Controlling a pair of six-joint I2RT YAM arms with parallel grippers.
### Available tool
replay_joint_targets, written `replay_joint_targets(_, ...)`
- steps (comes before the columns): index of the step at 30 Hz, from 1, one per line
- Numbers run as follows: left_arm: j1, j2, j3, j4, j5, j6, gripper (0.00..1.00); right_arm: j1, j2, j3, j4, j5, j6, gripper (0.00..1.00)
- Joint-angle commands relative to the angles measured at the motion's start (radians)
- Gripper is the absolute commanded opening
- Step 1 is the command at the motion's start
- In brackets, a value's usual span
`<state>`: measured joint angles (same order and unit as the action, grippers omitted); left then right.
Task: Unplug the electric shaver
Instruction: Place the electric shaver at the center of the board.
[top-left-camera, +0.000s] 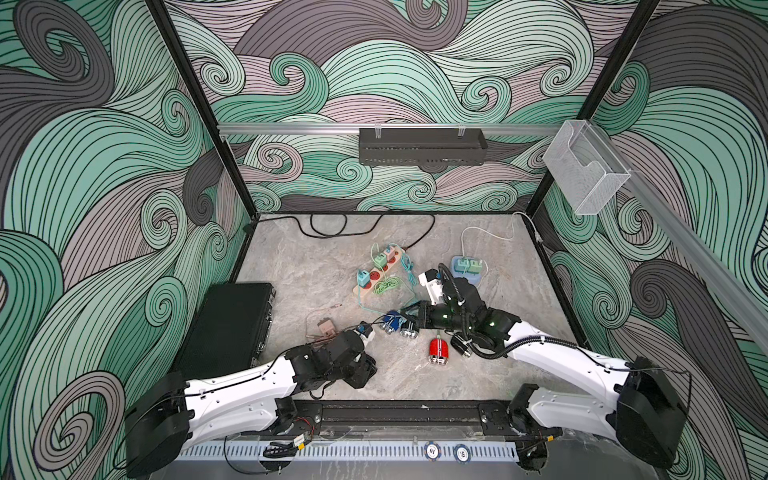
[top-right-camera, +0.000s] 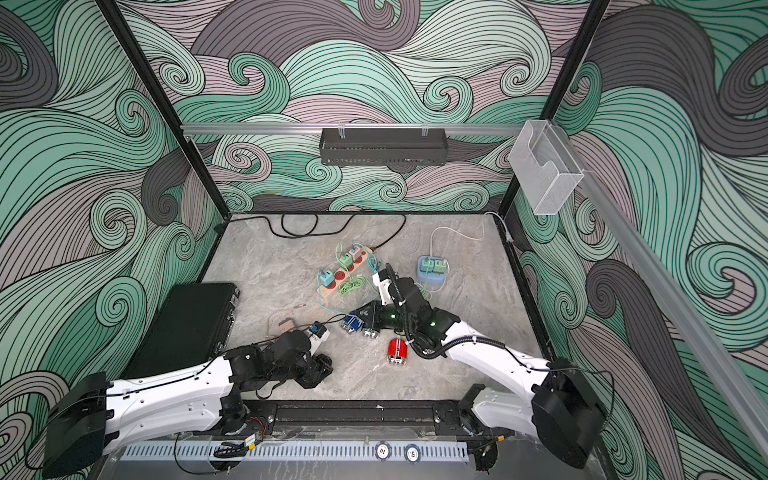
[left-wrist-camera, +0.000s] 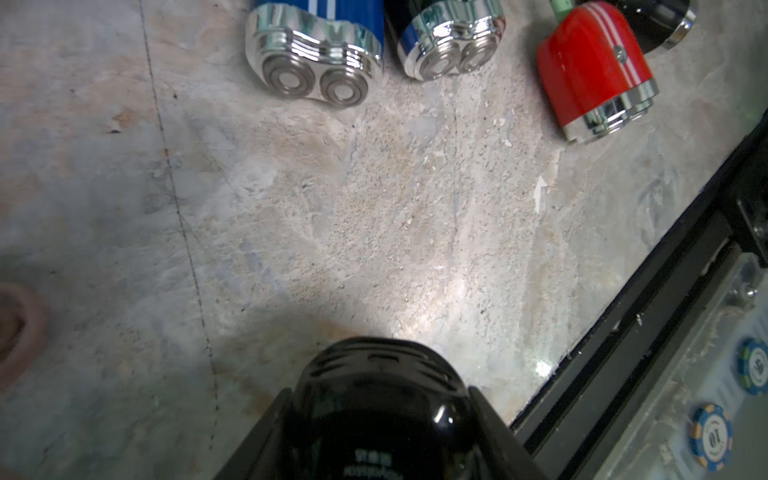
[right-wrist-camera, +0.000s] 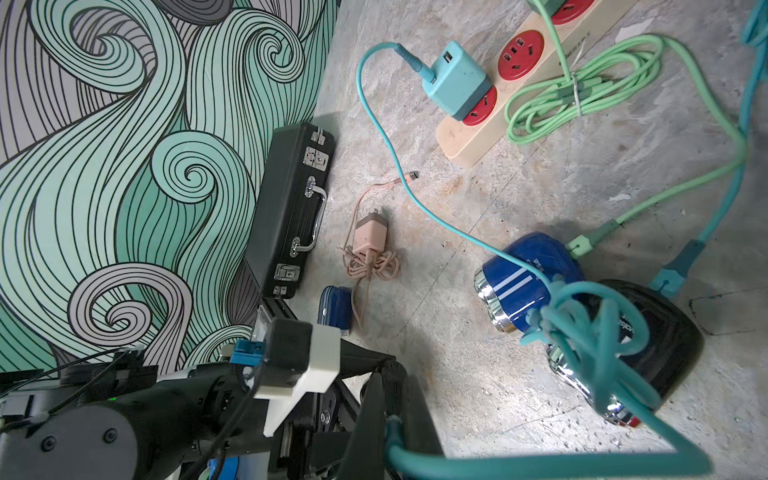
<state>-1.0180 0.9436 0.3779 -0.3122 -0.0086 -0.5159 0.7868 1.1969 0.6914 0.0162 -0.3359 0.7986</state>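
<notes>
My left gripper should go on lowering the shaver to open floor (top-left-camera: 339, 390) near the front bar, then release, with the black shaver's slotted end (left-wrist-camera: 384, 357) clear of the teal cable.
My left gripper (left-wrist-camera: 380, 395) is shut on a glossy black electric shaver (left-wrist-camera: 378, 370) whose slotted end sticks out past the fingers; it is held low over the floor near the front rail (top-left-camera: 363, 372). My right gripper (right-wrist-camera: 392, 376) is shut on the end of a teal cable (right-wrist-camera: 519, 459). That cable loops in a tangle (right-wrist-camera: 598, 332) over a second black shaver (right-wrist-camera: 660, 345), then runs to a teal charger (right-wrist-camera: 457, 81) in the cream power strip (right-wrist-camera: 469, 133). In both top views the right gripper (top-left-camera: 409, 313) (top-right-camera: 374, 318) sits just behind the lying shavers.
A blue shaver (left-wrist-camera: 316, 54), a black one (left-wrist-camera: 451, 45) and a red one (left-wrist-camera: 594, 70) lie ahead of the left gripper. A black case (top-left-camera: 228, 324) stands at the left. A pink charger (top-left-camera: 326, 327) lies beside it. A blue charging base (top-left-camera: 467, 268) sits at the right.
</notes>
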Motion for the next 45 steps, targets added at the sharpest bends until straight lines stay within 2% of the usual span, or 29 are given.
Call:
replay_joint_targets(1,-0.008,-0.011,0.059,-0.127,-0.079,-0.14,0.26,-0.001,0.018,0.005,-0.005,-0.027,-0.019,0.07)
replay_joint_targets(4,-0.01,-0.001,0.096,-0.259,-0.139,-0.256,0.25,-0.001,0.033,0.006,0.001,-0.048,-0.024,0.07)
replay_joint_targets(10,-0.011,0.041,0.162,-0.423,-0.196,-0.383,0.26,0.001,0.061,0.012,0.015,-0.078,-0.029,0.07)
replay_joint_targets(16,-0.01,0.124,0.175,-0.4,-0.167,-0.404,0.28,0.012,0.08,0.011,0.029,-0.086,-0.025,0.08)
replay_joint_targets(24,-0.01,0.232,0.211,-0.419,-0.196,-0.428,0.33,0.038,0.113,0.005,0.053,-0.078,-0.019,0.08)
replay_joint_targets(27,-0.01,0.242,0.211,-0.403,-0.194,-0.427,0.4,0.049,0.124,0.007,0.057,-0.078,-0.019,0.08)
replay_joint_targets(38,-0.01,0.187,0.218,-0.393,-0.209,-0.42,0.84,0.077,0.111,-0.011,0.107,-0.098,-0.004,0.08)
replay_joint_targets(41,-0.01,0.151,0.235,-0.405,-0.222,-0.415,0.93,0.087,0.108,-0.006,0.109,-0.097,0.003,0.08)
replay_joint_targets(45,-0.008,0.089,0.263,-0.43,-0.3,-0.384,0.98,0.105,0.138,0.027,0.121,-0.12,0.008,0.08)
